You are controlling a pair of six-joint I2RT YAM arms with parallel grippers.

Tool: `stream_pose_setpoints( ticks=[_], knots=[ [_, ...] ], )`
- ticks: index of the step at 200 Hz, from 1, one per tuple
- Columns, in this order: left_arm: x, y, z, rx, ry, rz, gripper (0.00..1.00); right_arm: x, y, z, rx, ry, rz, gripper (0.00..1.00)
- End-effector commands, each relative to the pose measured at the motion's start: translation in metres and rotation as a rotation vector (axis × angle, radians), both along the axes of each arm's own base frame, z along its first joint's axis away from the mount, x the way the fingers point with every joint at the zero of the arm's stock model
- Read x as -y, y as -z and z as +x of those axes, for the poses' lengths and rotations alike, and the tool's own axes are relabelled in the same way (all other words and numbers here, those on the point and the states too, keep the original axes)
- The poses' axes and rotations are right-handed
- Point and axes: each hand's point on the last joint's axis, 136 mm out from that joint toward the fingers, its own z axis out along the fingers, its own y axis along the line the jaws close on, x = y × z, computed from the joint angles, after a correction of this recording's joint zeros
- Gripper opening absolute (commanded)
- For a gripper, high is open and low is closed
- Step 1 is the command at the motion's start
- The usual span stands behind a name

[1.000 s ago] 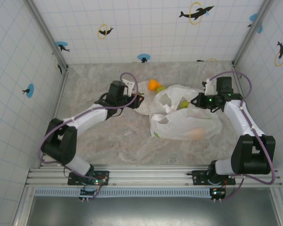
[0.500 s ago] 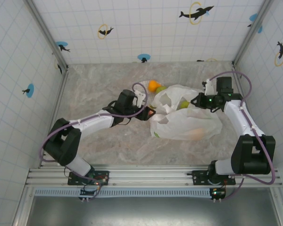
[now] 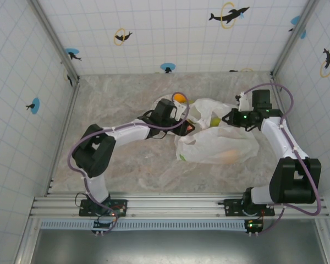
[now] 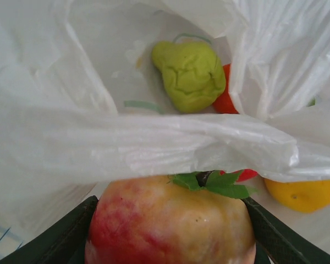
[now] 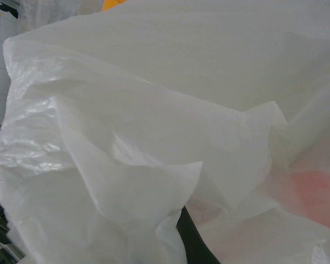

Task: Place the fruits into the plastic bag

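The bag's opening (image 3: 201, 116) is open ahead of the red-and-yellow fruit, so the left gripper should keep moving toward the yellow-orange fruit (image 4: 302, 195) until it is past the bag's rim, then let go.
A red-and-yellow fruit (image 4: 170, 220) with a green leaf sits between the dark fingers (image 4: 71, 234) of my left gripper (image 3: 190, 125), which is shut on it at the mouth of the plastic bag (image 3: 217, 140). Past the crinkly rim of the bag (image 4: 154, 143), a green pear (image 4: 190, 74), a red fruit (image 4: 229, 100) and a yellow-orange fruit (image 4: 302, 192) lie inside. An orange fruit (image 3: 179, 99) and a green fruit (image 3: 188, 103) lie on the table behind the bag. My right gripper (image 3: 229, 117) is shut on the bag's right edge, with one dark finger (image 5: 190, 236) showing under the plastic (image 5: 154, 110).
The marble tabletop (image 3: 126, 159) is walled by tiled panels on three sides, with metal posts in the back corners. Both arm bases sit on the rail (image 3: 170, 206) at the near edge. The left arm stretches across the table's middle.
My left arm has swung right, carrying the red-and-yellow fruit to the bag's mouth. The right arm and the bag have stayed put.
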Motion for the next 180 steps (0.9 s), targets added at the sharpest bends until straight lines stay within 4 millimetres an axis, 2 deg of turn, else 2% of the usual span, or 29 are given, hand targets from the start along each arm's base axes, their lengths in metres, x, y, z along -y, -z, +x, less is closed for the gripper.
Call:
stream_pose_setpoints(
  ticks=[1, 30, 61, 124, 152, 180],
  knots=[
    [0.023, -0.005, 0.000, 0.019, 0.038, -0.024, 0.60, -0.006, -0.004, -0.001, 0.020, -0.016, 0.025, 0.00],
    [0.041, -0.017, 0.009, -0.018, -0.022, -0.125, 0.60, -0.011, -0.004, -0.002, 0.020, -0.027, 0.032, 0.00],
    [0.065, -0.024, 0.001, -0.021, 0.007, -0.193, 0.60, -0.010, -0.005, -0.002, 0.025, -0.024, 0.029, 0.00],
    [0.093, -0.004, -0.041, -0.079, 0.136, -0.184, 0.64, -0.006, -0.001, -0.002, 0.021, -0.013, 0.029, 0.00],
    [0.100, 0.004, -0.046, -0.114, 0.165, -0.178, 0.68, -0.007, 0.000, 0.000, 0.020, -0.011, 0.031, 0.00],
    [0.101, 0.013, -0.042, -0.115, 0.158, -0.135, 0.71, -0.006, 0.000, -0.001, 0.019, -0.009, 0.028, 0.00]
  ],
)
